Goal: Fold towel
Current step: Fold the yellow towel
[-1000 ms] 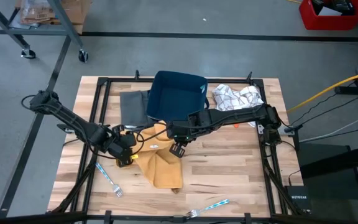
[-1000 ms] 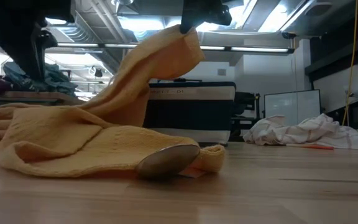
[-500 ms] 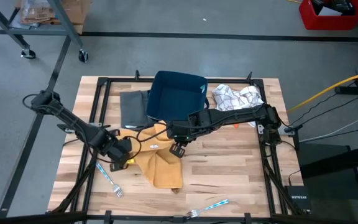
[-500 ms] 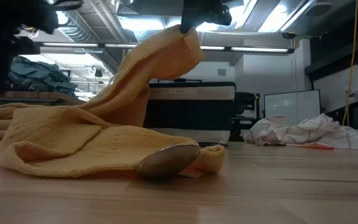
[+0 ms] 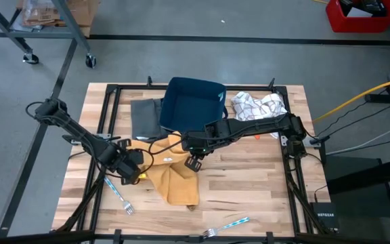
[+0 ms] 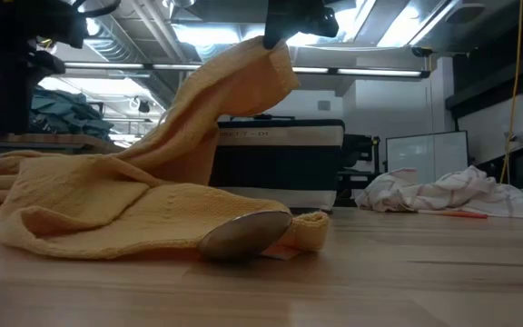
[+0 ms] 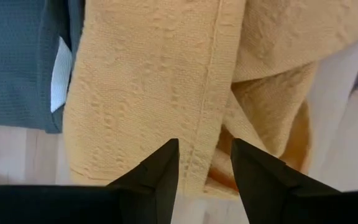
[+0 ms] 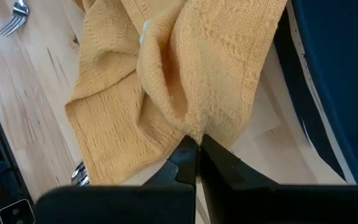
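I go on lowering my left gripper's open fingers, which are on both sides of the yellow towel's stitched hem [image 7: 207,134], until the hem [image 7: 199,171] is well inside, before I close them.
A yellow towel [image 5: 172,181] lies crumpled on the wooden table, left of centre. One part of it is raised, and my right gripper [image 5: 193,163] is shut on that part. In the low view the towel [image 6: 107,209] slopes from that gripper [image 6: 284,27] down to the tabletop. My left gripper [image 5: 130,169] hovers open at the towel's left part. In its wrist view its two fingers [image 7: 160,174] stand on either side of a stitched hem [image 7: 211,93], pointing steeply down. I cannot tell whether they touch the cloth. My right gripper pinches a bunched fold of the towel [image 8: 194,127] between its two fingers, coming from above and slanting down. The held part [image 6: 275,54] is lifted clear. The cloth hangs slack from it, and the rest lies on the table.
A navy bin [image 5: 193,103] stands at the far middle, with a grey cloth [image 5: 145,116] to its left and a white checked cloth [image 5: 258,105] to its right. Forks lie near the front [image 5: 118,194] [image 5: 226,226]. A spoon [image 6: 243,234] rests by the towel's near edge.
My left gripper has turned and shifted a little toward the table's left edge, over the towel's left part. My right gripper and the raised fold have kept still.
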